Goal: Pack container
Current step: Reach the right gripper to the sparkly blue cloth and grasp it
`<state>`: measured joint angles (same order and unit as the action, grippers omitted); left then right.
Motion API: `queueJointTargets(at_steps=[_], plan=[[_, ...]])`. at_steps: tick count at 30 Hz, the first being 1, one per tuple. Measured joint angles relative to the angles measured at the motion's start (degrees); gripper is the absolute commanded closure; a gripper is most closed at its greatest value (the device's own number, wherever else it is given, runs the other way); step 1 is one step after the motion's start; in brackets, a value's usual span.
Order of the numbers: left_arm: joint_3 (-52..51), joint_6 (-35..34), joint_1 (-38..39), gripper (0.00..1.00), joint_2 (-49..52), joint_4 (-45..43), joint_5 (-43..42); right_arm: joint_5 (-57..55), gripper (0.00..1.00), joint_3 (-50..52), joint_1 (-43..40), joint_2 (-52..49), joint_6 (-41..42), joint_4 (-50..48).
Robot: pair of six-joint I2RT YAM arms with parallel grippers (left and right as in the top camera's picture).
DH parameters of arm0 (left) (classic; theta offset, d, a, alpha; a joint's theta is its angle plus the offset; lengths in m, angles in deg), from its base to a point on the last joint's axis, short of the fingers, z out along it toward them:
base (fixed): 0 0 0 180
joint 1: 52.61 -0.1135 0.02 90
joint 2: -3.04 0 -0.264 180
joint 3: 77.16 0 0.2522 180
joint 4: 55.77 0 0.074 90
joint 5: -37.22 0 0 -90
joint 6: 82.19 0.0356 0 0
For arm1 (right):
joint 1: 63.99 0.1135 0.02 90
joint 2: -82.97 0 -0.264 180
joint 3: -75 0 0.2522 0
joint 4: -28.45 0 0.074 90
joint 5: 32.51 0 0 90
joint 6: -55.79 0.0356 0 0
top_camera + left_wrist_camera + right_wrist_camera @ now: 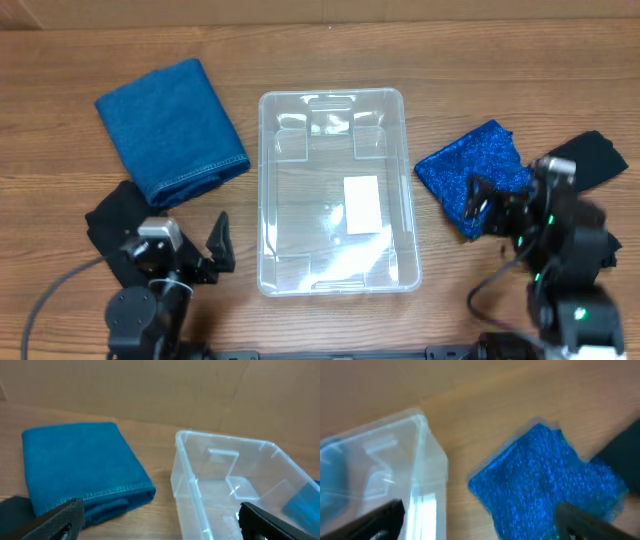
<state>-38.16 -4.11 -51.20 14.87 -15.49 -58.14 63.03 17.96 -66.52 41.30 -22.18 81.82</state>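
Note:
My right gripper should move right and down to the sparkly blue cloth [468, 172], which is still ahead and to the right of my open fingers, and pinch its edge [526, 180] next to the black cloth.
The clear plastic container [266, 190] stands in the middle of the table, holding nothing but the white label [361, 204] on its base. It also shows in the left wrist view [186, 480] and the right wrist view [422, 475]. My left gripper [188, 250] is open and empty near the container's front left corner, between a folded blue denim cloth [172, 130] and the container; its fingers [160, 525] are spread wide. My right gripper [503, 205] is open and empty, not yet at a sparkly blue cloth [466, 170], whose fabric [540, 480] lies ahead and to the right of the spread fingers [480, 525].
A black cloth [108, 222] lies under the left arm. Another black cloth [597, 158] lies at the far right, beside the sparkly cloth. The denim cloth [75, 465] sits left of the container. A cardboard wall [165, 390] stands behind the table.

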Motion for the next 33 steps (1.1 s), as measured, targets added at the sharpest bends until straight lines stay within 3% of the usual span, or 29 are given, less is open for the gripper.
queueJointTargets(at_steps=[2,6,10,13,16,19,25,33], plan=[[8.15,0.02,0.0,0.0,8.94,6.25,-0.02,-0.2,0.0,-10.95,0.0,-10.43,-0.09,7.96],[21.42,0.24,-0.04,0.0,23.21,17.88,-0.02,-0.37,0.0,-16.94,-1.55,-19.41,-0.68,15.41],[32.98,1.64,-0.04,0.0,34.71,24.98,-0.02,2.23,0.0,-16.94,-15.82,-20.22,-0.22,19.65],[34.05,1.79,-0.04,0.0,36.96,25.03,-0.02,6.36,0.0,-14.88,-26.21,-20.44,-0.28,19.52],[34.05,1.79,-0.04,0.0,37.94,24.94,-0.02,8.7,0.0,-8.46,-30.18,-24.94,-0.31,15.82],[34.05,1.81,-0.04,0.0,38.05,24.11,-0.02,11.87,0.0,-2.95,-30.45,-34.23,-0.81,8.41],[34.07,1.79,-0.04,0.0,38.05,24.09,-0.02,13.7,0.0,-2.23,-30.34,-48.54,-1.53,1.77],[34.05,1.81,-0.04,0.0,38.05,24.09,-0.04,13.97,0.0,-3.06,-27.85,-49.94,-1.55,-0.13]])
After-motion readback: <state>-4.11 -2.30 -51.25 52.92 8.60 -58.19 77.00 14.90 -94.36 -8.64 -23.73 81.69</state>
